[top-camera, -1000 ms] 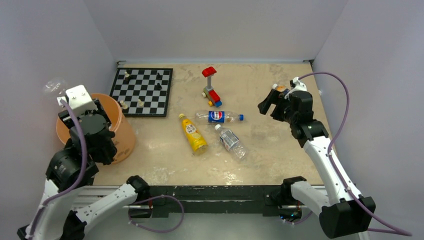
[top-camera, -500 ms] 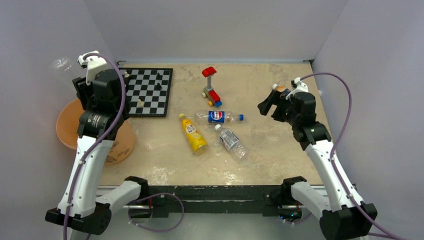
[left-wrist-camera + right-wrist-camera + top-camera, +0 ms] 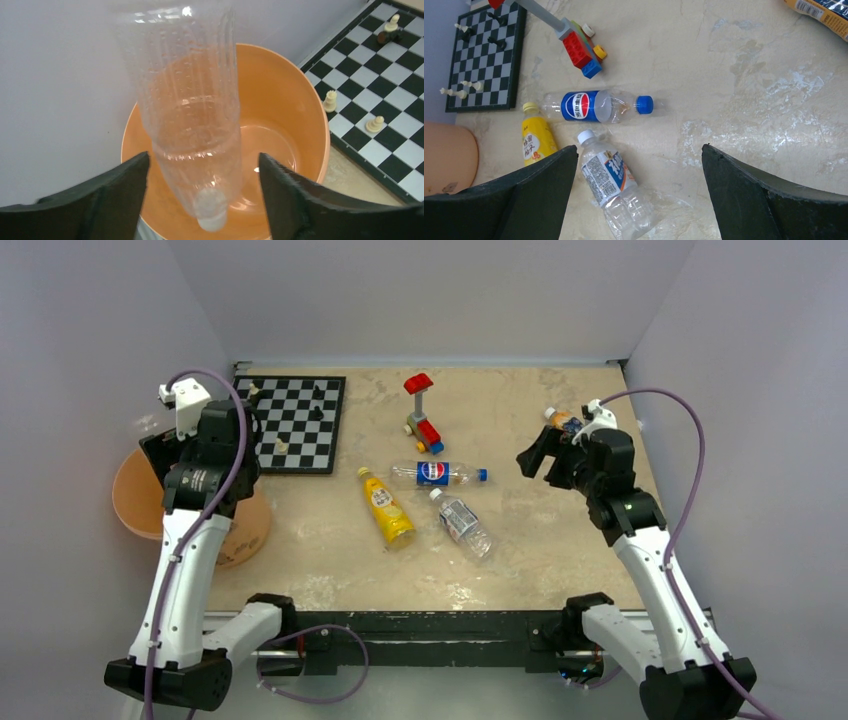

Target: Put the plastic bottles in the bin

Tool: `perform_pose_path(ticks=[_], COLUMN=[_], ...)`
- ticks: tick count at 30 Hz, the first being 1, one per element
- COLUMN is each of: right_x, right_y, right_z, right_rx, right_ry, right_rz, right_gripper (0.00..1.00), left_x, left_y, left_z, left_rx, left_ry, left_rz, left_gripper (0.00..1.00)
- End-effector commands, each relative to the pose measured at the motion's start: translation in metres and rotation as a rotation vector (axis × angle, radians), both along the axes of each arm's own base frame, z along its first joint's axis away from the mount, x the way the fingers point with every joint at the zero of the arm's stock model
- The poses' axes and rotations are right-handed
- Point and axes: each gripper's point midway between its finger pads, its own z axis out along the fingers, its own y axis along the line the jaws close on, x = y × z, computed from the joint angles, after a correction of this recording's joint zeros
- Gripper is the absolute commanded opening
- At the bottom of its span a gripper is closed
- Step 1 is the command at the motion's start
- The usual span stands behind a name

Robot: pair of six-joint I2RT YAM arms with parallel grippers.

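The yellow bottle's sides are clear of the white-capped bottle, so my open left gripper should next go to the label and close around it.
In the left wrist view a clear bottle hangs cap down over the peach-orange bin. My left gripper is open, its jaws standing clear of the bottle on both sides. On the table lie a yellow bottle, a blue-labelled bottle and a clear white-capped bottle. An orange-brown bottle lies behind my right gripper. That gripper is open above the table, with the clear bottle below its left finger.
A chessboard with several pieces lies right of the bin. A red-blue-yellow toy brick figure stands at the back centre. Grey walls close in the left, back and right sides.
My left arm moved, bringing the gripper down lower over the bin. Its jaws opened and released the clear bottle. The right arm barely moved.
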Motion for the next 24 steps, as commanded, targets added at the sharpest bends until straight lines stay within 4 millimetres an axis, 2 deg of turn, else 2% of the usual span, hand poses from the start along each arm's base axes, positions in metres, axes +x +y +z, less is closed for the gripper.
perform_pose_path(ticks=[1, 5, 8, 10, 17, 21, 22, 24], right_x=[-0.003, -0.005, -0.004, -0.003, 0.002, 0.001, 0.000, -0.002], right_y=[-0.007, -0.009, -0.010, -0.009, -0.008, -0.009, -0.009, -0.011], right_z=[0.011, 0.013, 0.013, 0.011, 0.009, 0.009, 0.010, 0.011], right_rx=[-0.033, -0.028, -0.022, -0.021, -0.012, -0.015, -0.017, -0.019], right_ry=[-0.040, -0.060, -0.068, -0.063, -0.046, -0.041, -0.041, -0.041], right_rz=[-0.010, -0.026, -0.034, -0.035, -0.040, -0.042, -0.045, -0.049], right_gripper=[0.99, 0.99, 0.99, 0.99, 0.99, 0.99, 0.99, 0.99], left_x=[-0.005, -0.010, -0.007, -0.003, 0.001, 0.005, 0.006, 0.010], left_y=[-0.009, -0.020, -0.057, -0.092, -0.223, -0.305, -0.319, -0.331], left_z=[0.005, 0.008, 0.011, 0.001, -0.071, -0.125, -0.136, -0.154], left_rx=[-0.097, -0.134, -0.205, -0.293, -0.557, -0.847, -0.899, -0.926], left_ry=[-0.057, -0.042, -0.053, -0.027, 0.191, 0.272, 0.290, 0.323], left_rz=[-0.025, -0.086, -0.241, -0.354, -0.594, -0.697, -0.714, -0.696], left_gripper=[1.00, 1.00, 1.00, 1.00, 1.00, 1.00, 1.00, 1.00])
